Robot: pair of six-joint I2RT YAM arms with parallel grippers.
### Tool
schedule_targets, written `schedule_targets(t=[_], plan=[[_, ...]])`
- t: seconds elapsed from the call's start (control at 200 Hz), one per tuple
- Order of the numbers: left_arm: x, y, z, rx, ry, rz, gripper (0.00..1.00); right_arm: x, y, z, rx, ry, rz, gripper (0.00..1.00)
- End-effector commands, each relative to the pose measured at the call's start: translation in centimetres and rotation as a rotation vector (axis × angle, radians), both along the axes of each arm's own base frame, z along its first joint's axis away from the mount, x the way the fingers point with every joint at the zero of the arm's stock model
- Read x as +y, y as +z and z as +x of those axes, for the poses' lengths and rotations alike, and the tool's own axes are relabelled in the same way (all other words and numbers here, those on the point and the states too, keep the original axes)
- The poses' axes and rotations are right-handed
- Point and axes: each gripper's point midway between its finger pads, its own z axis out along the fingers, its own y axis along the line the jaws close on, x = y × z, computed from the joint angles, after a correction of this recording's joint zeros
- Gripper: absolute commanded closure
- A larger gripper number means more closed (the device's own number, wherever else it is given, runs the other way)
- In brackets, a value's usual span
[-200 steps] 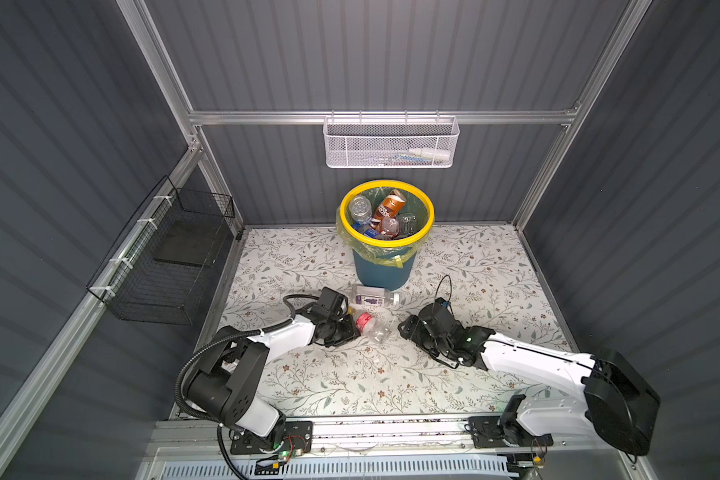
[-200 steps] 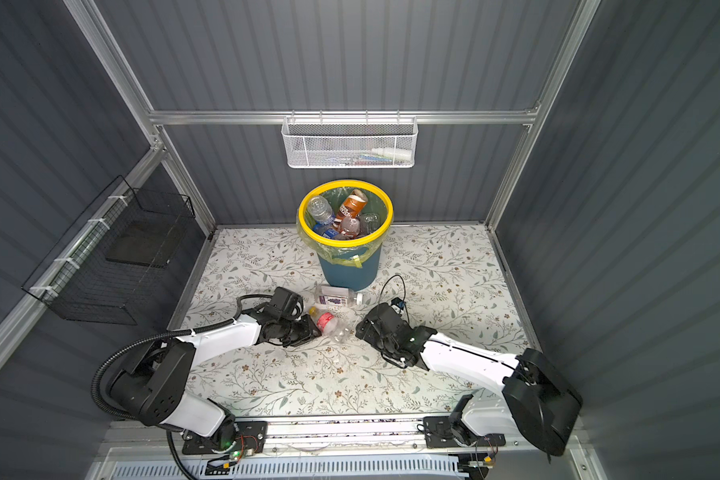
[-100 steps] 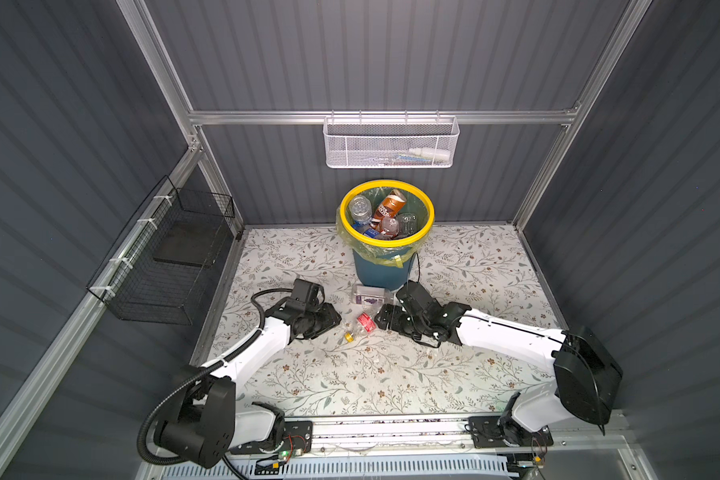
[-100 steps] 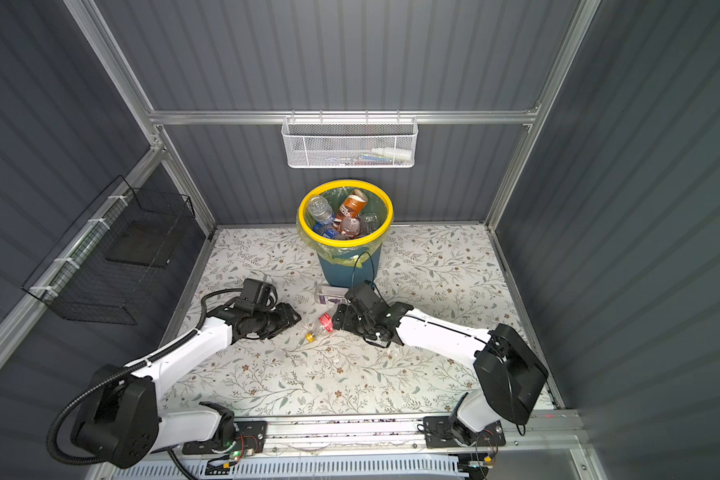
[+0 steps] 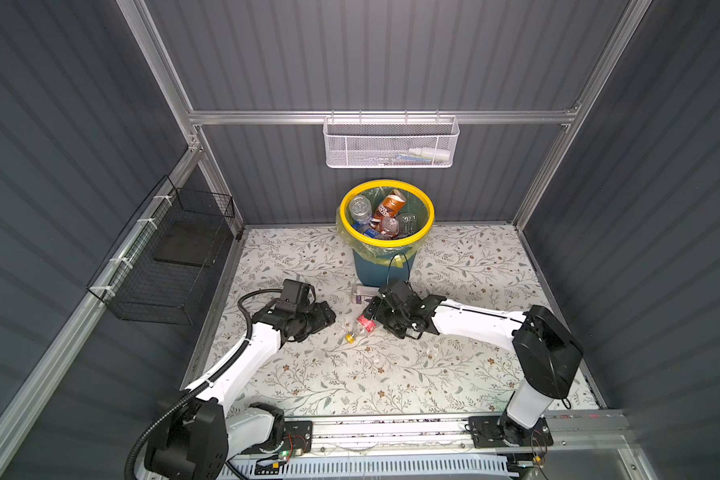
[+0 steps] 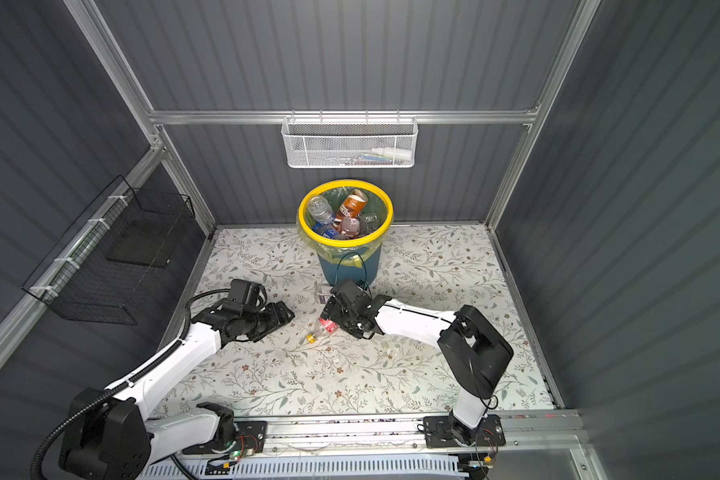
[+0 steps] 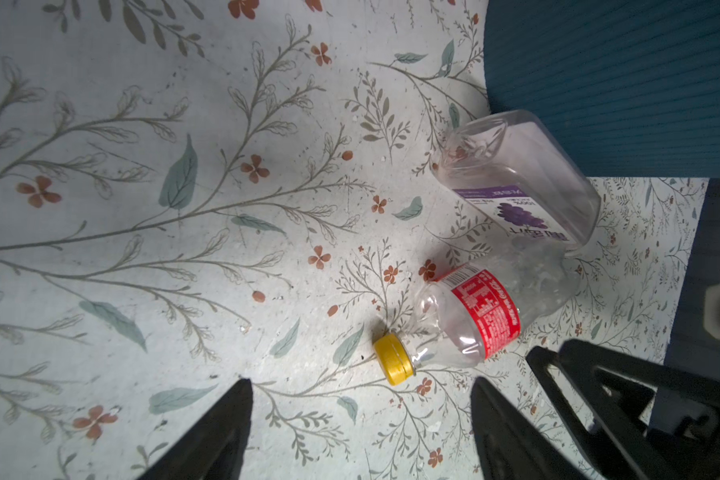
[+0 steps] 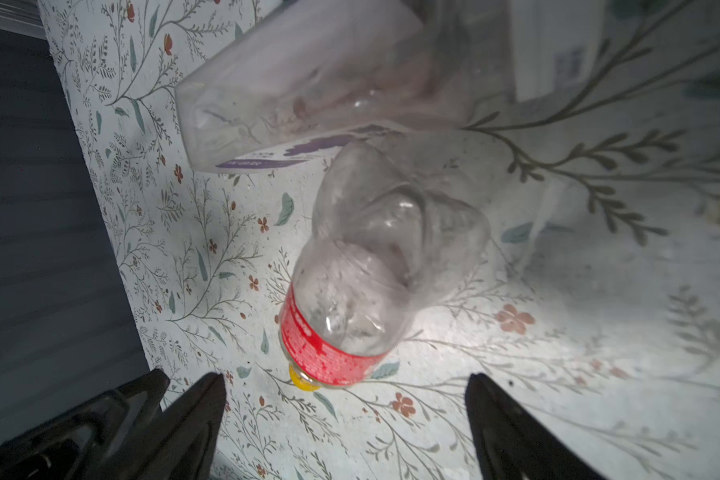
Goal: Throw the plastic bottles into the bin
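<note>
The red-labelled bottle's crushed end (image 8: 404, 220) is in front of my right gripper and far from my left gripper. My right gripper should grab the bottle's body (image 8: 352, 292) to put the bottle in the bin.
Two plastic bottles lie on the floral floor in front of the bin (image 5: 344, 216) (image 6: 304, 224). One is a crushed clear bottle with a red label and yellow cap (image 5: 360, 326) (image 6: 323, 328) (image 7: 474, 316) (image 8: 350, 291). The other is a square clear bottle with a purple label (image 5: 362, 293) (image 6: 323, 293) (image 7: 516, 183) (image 8: 308, 91), closer to the bin. My left gripper (image 5: 329, 318) (image 7: 360, 386) is open and empty, left of the red-labelled bottle. My right gripper (image 5: 371, 311) (image 8: 346, 382) is open just right of it, its cap ahead of the gap.
Several bottles (image 5: 385, 216) fill the bin. A white mesh basket (image 5: 391, 143) hangs on the back wall. A black wire basket (image 5: 163, 257) hangs on the left wall. The right wrist's black cable (image 5: 395, 266) loops in front of the bin.
My left gripper has drawn back to the left from the red-labelled bottle and opened. My right gripper has moved left up to that bottle and opened wider.
</note>
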Motion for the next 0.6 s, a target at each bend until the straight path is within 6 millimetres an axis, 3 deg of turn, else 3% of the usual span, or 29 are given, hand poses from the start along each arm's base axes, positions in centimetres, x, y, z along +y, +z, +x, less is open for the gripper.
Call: schedule_targets(t=[0.0,0.145,0.34,0.48,0.595], plan=[[0.6,1.4,0.1,-0.031,0.001,0.023,0.16,0.9,-1.0,0.5,0.032,-0.032,0.003,0.09],[1.0,1.8,0.0,-0.042,0.003,0.03,0.16,0.4,-3.3,0.6,0.057,-0.06,-0.041,0.13],[1.2,1.7,0.0,-0.038,0.002,0.04,0.16,-2.2,-5.6,-0.2,0.069,-0.098,-0.086,0.31],[1.3,1.9,0.2,-0.042,-0.001,0.051,0.16,-6.8,-6.6,-1.7,0.081,-0.134,-0.125,0.44],[1.4,1.9,0.5,-0.038,-0.003,0.058,0.16,-11.7,-7.6,-3.7,0.12,-0.174,-0.141,0.44]])
